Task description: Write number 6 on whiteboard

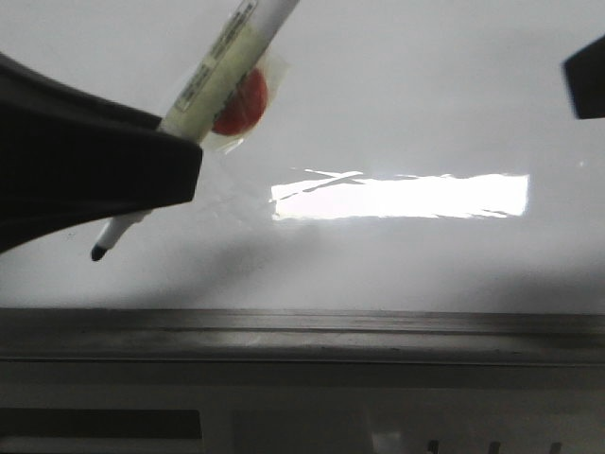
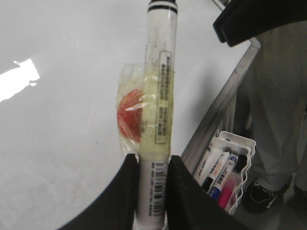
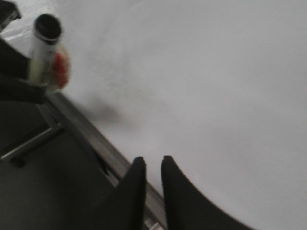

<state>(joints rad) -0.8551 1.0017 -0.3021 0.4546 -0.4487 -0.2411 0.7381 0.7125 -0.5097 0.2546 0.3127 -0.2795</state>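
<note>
The robot's left gripper is holding the marker low down, near its black tip (image 1: 99,253), so the right gripper should grab the marker's taped upper part (image 1: 217,83) before the 6 is written.
My left gripper (image 2: 152,160) is shut on a white marker (image 2: 159,72) that has yellowish tape and a red round piece (image 2: 130,115) stuck to it. In the front view the left gripper (image 1: 184,151) holds the marker (image 1: 227,66) slanted, with its black tip (image 1: 97,252) low over the whiteboard (image 1: 425,113) near the board's front rail (image 1: 302,326). I cannot tell whether the tip touches the board. No number 6 or other marker line shows on the board. My right gripper (image 3: 153,163) is empty over the board's edge, its jaws a narrow gap apart.
A bright light glare (image 1: 402,197) lies mid-board. A white tray of spare markers (image 2: 225,167) hangs beside the rail (image 2: 216,110). A person's grey-trousered legs (image 2: 273,96) stand past the board's edge. A dark part of my right arm (image 1: 586,76) shows at the far right.
</note>
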